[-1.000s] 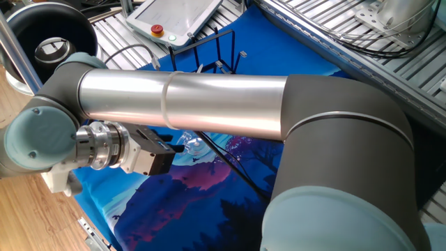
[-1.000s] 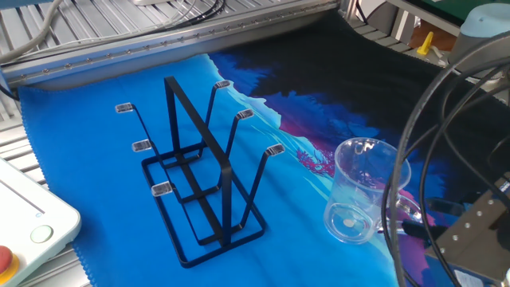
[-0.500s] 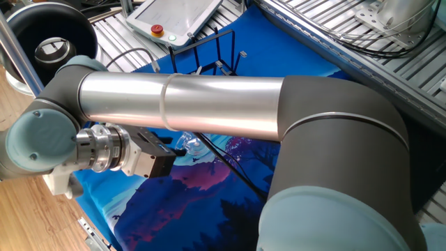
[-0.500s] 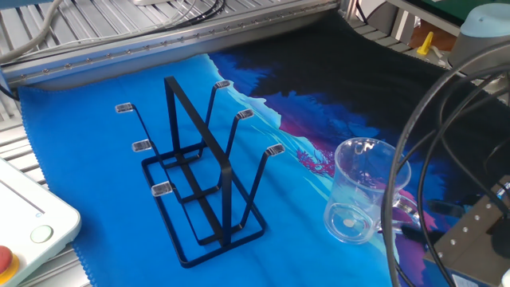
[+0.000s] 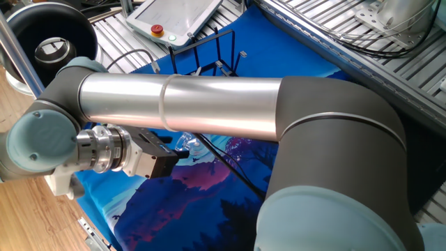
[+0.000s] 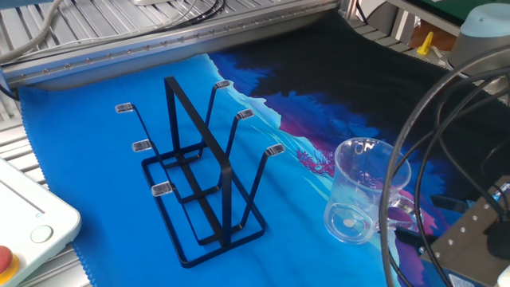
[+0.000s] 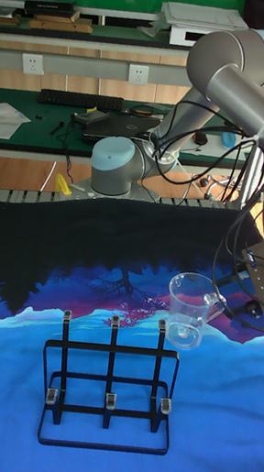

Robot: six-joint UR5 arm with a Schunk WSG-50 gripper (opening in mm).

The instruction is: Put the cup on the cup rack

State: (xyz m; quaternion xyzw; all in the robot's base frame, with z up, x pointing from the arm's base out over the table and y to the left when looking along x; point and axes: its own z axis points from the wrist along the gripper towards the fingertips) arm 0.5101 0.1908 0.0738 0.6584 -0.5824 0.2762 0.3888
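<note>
My gripper will turn towards the rack and the cup point(image 5: 193, 144) will tip onto its side with it, because the clear cup's handle sits between my gripper's fingers point(image 5: 182, 154).
The cup point(image 6: 360, 191), a clear glass mug, stands upright on the blue cloth, its handle turned towards my gripper point(image 6: 426, 221). The gripper's two dark fingers are apart, one on each side of the handle, and hold nothing; it is open. The black wire cup rack point(image 6: 199, 187) stands to the cup's left, a short gap away, with nothing on its pegs. In the tall fixed view the cup point(image 7: 186, 307) is just right of the rack point(image 7: 105, 374). In one fixed view my own arm hides most of the cup point(image 5: 189, 145) and much of the rack point(image 5: 221, 52).
A white pendant with a red button point(image 5: 174, 17) lies beyond the rack. Black cables point(image 6: 414, 143) loop beside the cup. Ribbed metal rails point(image 6: 119, 24) run along the cloth's far edge. The arm's base point(image 7: 120, 164) stands at the back of the table.
The gripper has shifted slightly by the cup's handle and its fingers look a little further apart. The cup and the rack have not moved.
</note>
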